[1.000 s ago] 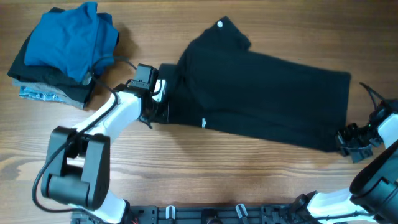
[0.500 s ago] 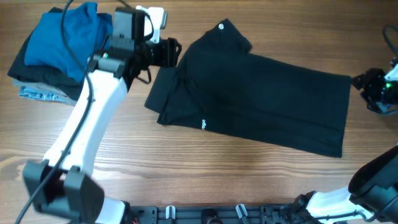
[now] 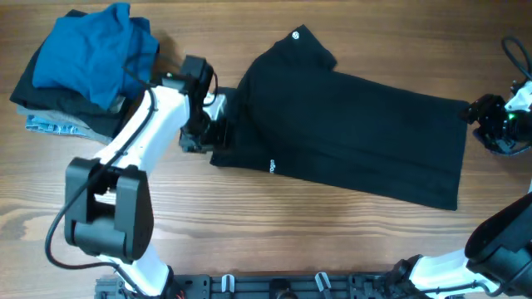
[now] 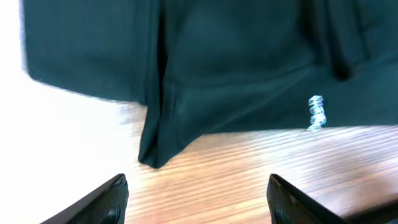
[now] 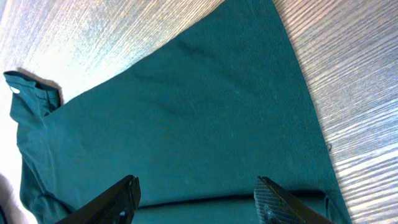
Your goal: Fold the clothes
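Note:
My left gripper should take that corner [image 3: 301, 33] and fold it back toward my base over the shirt, since the black shirt's end [image 3: 302, 50] with the white logo sticks out past the shirt's far edge.
The clothes, a black shirt [image 3: 349, 133], lie flat and folded lengthwise across the table's middle. Its white lettering [image 3: 272, 165] is at the front edge and its white logo [image 3: 294, 34] at the back. My left gripper [image 3: 209, 126] is at the shirt's left end. In the left wrist view that gripper [image 4: 198, 182] is open over bare wood, with the shirt [image 4: 236, 62] and lettering [image 4: 316, 112] just ahead. My right gripper [image 3: 489, 116] is off the shirt's back right corner. In the right wrist view that gripper [image 5: 196, 182] is open above the shirt fabric [image 5: 186, 112], holding nothing.
A stack of folded garments sits at the back left: a bright blue one [image 3: 91, 54] on top, a dark one under it, and a pale blue-grey one [image 3: 48, 124] at the bottom. A black rail [image 3: 274, 286] runs along the front edge.
Both grippers have opened and let go of the shirt. The left arm lifted, then came partway back down over the shirt's left end. The right gripper moved from the front right corner toward the back.

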Robot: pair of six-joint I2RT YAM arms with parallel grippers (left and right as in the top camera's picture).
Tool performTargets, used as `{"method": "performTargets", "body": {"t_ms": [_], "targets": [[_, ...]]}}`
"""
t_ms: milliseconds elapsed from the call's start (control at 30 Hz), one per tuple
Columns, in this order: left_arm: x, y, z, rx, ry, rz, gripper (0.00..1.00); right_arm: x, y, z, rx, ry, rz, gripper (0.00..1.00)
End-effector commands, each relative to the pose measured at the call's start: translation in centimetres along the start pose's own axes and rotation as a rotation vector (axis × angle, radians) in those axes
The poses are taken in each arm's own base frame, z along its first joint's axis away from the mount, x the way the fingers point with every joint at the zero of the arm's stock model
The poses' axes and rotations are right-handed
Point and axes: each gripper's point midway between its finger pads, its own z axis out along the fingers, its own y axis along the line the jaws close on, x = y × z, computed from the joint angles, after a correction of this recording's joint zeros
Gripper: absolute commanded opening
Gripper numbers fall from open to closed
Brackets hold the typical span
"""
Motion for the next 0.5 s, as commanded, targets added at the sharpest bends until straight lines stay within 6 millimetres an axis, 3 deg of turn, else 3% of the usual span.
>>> {"method": "performTargets", "body": {"t_ms": [0,100,133,267,367,467], "targets": [[1.1,0.7,3.6,0.023,0.010,0.000,0.73,0.3,-0.1,0.0,0.016,0.010,-0.009,0.64],[1.3,1.2,5.2,0.026,-0.011,-0.020,0.66,0.9,-1.0,-0.1,0.065,0.029,0.041,0.64],[1.5,1.3,5.4,0.024,-0.007,-0.021,0.58,0.9,-1.4,-0.1,0.085,0.029,0.060,0.64],[2.6,3.3,6.6,-0.063,0.008,-0.061,0.08,1.0,-1.4,-0.1,0.088,0.031,0.065,0.63],[4.4,4.0,6.7,-0.098,0.071,-0.103,0.04,1.1,-1.4,-0.1,0.088,0.035,0.067,0.63],[7.9,6.1,5.8,-0.231,0.198,-0.168,0.04,1.1,-1.4,-0.1,0.089,0.035,0.067,0.63]]}}
